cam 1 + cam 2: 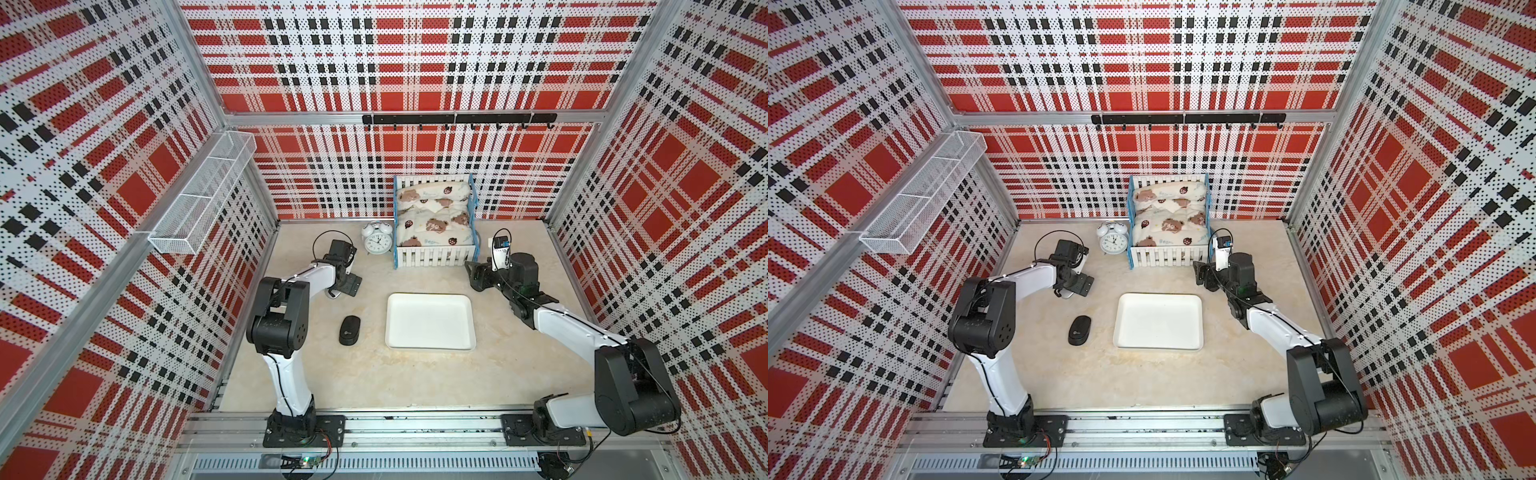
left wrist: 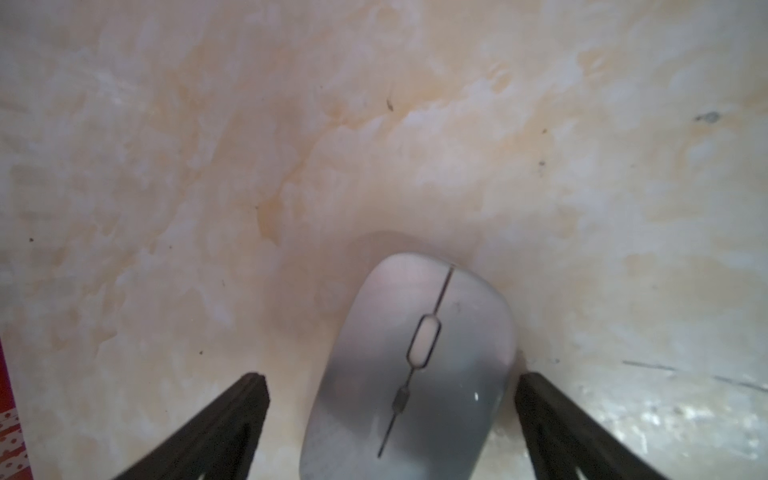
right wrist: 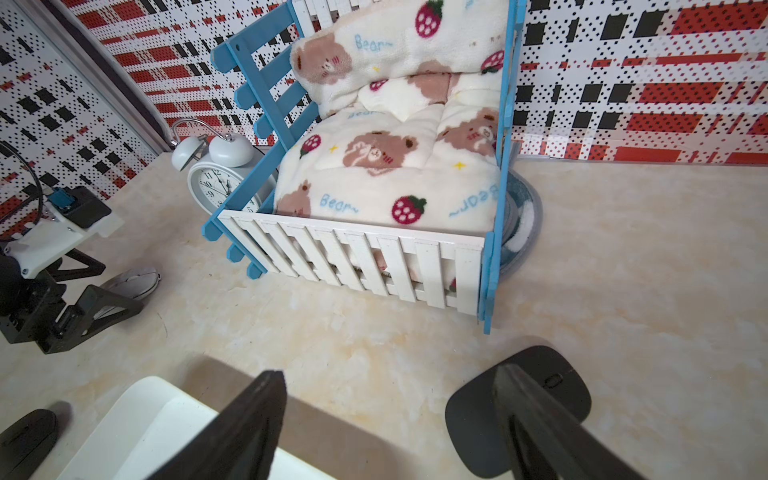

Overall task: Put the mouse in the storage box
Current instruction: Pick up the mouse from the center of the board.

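I should pick up the silver mouse (image 2: 409, 376) first with my left gripper, because it is between that gripper's fingers, while the black mouse (image 3: 475, 419) is off my right gripper's opening.
A silver mouse (image 2: 415, 365) lies on the table between the fingers of my open left gripper (image 2: 390, 378), apart from both. In both top views that gripper (image 1: 351, 286) (image 1: 1080, 286) hangs low over it at the left. A black mouse (image 1: 350, 330) (image 1: 1079, 330) lies just left of the storage box (image 1: 430, 349) (image 1: 1158, 347), a shallow white tray that holds nothing. My right gripper (image 3: 388, 374) is open over bare table near the box's far right corner (image 3: 137, 411). Another black mouse (image 3: 557, 399) lies partly behind one of its fingers.
A toy bed (image 1: 434, 224) with a white picket fence and bear blanket stands at the back, with a white alarm clock (image 1: 378, 241) to its left. A wire-mesh basket (image 1: 203, 195) hangs on the left wall. A black hook rail (image 1: 457, 119) runs along the back wall.
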Robot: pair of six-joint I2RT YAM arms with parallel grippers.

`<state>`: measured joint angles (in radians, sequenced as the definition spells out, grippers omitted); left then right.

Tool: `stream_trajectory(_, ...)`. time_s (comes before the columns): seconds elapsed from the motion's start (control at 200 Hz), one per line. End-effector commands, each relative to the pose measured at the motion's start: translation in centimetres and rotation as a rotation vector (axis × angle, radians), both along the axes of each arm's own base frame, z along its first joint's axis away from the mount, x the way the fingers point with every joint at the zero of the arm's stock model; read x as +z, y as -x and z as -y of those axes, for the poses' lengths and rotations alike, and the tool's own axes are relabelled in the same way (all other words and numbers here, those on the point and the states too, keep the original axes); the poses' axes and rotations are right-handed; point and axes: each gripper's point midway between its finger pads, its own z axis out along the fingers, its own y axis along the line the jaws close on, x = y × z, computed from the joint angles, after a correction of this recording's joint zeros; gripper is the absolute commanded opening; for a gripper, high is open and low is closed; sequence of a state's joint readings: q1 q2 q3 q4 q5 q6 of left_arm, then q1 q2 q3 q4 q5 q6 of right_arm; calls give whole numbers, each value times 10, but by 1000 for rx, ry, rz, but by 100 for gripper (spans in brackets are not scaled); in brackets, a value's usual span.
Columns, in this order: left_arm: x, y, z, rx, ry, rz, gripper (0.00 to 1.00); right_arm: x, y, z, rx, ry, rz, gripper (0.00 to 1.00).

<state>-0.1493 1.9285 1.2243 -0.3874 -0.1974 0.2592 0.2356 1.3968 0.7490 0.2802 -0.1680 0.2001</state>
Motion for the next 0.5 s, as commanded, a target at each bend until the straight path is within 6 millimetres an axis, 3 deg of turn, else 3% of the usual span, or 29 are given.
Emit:
stream_trajectory(0.0,-10,-1,-2,-6,21,-35,99,11,3,-1,-3,-2,33,86)
stream_trajectory(0.301,-38,17,-5,21,141,-192,95,18,2,1,-22,-21,51,82)
stream_trajectory(0.431,-46,24,2,4,187,-249,88,26,1,3,-32,-24,71,82)
stream_trajectory(0.496,-49,27,4,1,198,-266,79,30,2,4,-37,-25,80,81)
